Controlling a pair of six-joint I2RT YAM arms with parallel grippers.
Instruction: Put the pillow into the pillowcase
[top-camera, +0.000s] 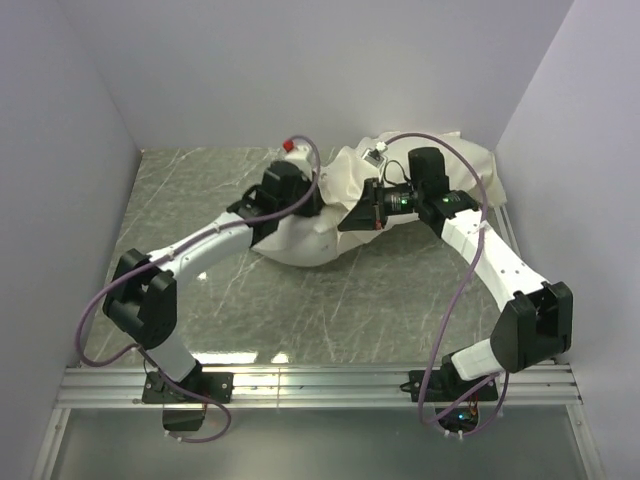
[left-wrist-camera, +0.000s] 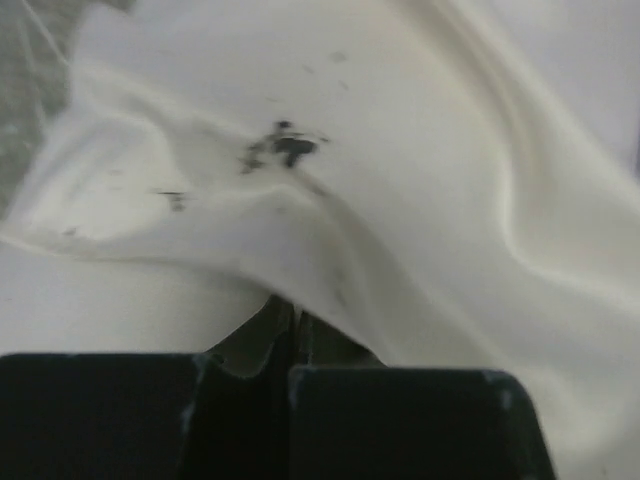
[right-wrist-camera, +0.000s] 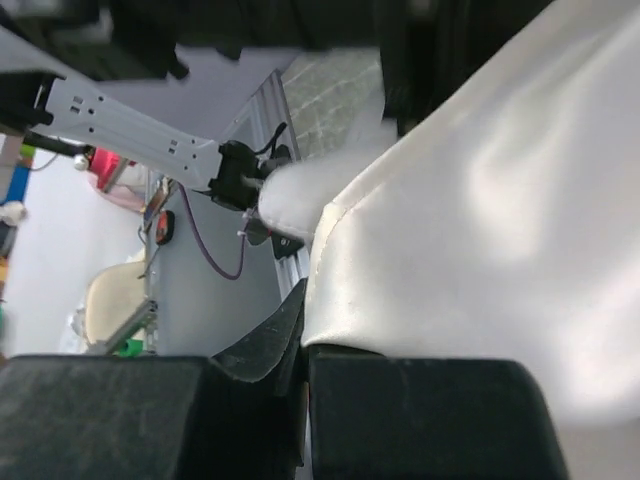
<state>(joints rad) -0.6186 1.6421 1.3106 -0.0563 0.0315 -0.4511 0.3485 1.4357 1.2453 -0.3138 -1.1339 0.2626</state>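
Observation:
The robot's left gripper is pinching a bunched fold of the pillowcase (left-wrist-camera: 318, 235) while the pillow bulges out, so next the left gripper lets go, moves back and grabs the pillowcase's hemmed edge.
The cream, slightly shiny pillowcase (top-camera: 455, 160) lies bunched at the back right of the table. The bright white pillow (top-camera: 300, 242) bulges out at its near left end. My left gripper (top-camera: 300, 212) is shut on a fold of the pillowcase (left-wrist-camera: 420, 200), which has a few dark marks; its jaws (left-wrist-camera: 293, 322) meet on the cloth. My right gripper (top-camera: 357, 218) is shut on the hemmed edge of the pillowcase (right-wrist-camera: 480, 230) and holds it lifted (right-wrist-camera: 305, 342). A blurred white bulge of the pillow (right-wrist-camera: 300, 195) shows beyond that edge.
The grey marble-pattern table (top-camera: 200, 200) is walled by pale panels on the left, back and right. A small red-capped thing (top-camera: 292, 145) sits behind the left wrist. An aluminium rail (top-camera: 320, 385) runs along the near edge. Purple cables loop from both arms.

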